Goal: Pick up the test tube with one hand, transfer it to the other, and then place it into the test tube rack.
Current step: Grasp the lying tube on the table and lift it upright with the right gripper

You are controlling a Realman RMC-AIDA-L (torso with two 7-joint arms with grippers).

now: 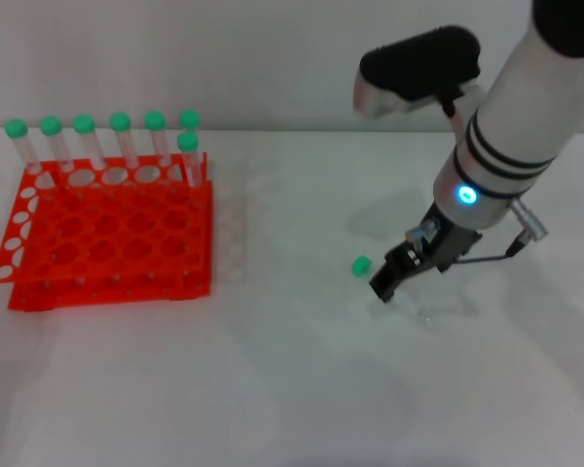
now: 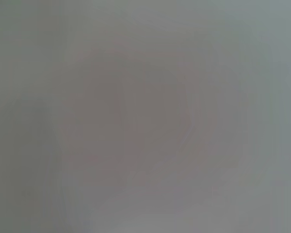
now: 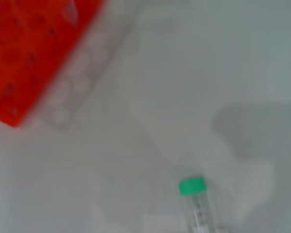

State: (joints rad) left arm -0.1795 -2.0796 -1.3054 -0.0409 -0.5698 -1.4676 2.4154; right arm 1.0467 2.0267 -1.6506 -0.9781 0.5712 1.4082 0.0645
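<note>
The test tube [image 1: 361, 266] lies flat, far from the rack, so the robot's right gripper should take the tube's clear lower end [image 1: 416, 310] and stand it upright for the left gripper.
The test tube [image 1: 361, 264] lies on the white table right of the middle; in the head view mainly its green cap shows. My right gripper [image 1: 387, 285] is down at the table, right beside the cap, over the tube's clear body. The right wrist view shows the tube [image 3: 195, 199] close up, green cap toward the rack. The orange-red test tube rack [image 1: 117, 233] stands at the left; its corner also shows in the right wrist view [image 3: 29, 48]. My left gripper is out of view.
Several green-capped tubes [image 1: 120, 136] stand upright in the rack's back row. The white table [image 1: 292, 389] stretches between the rack and the right arm. The left wrist view shows only a blank grey surface.
</note>
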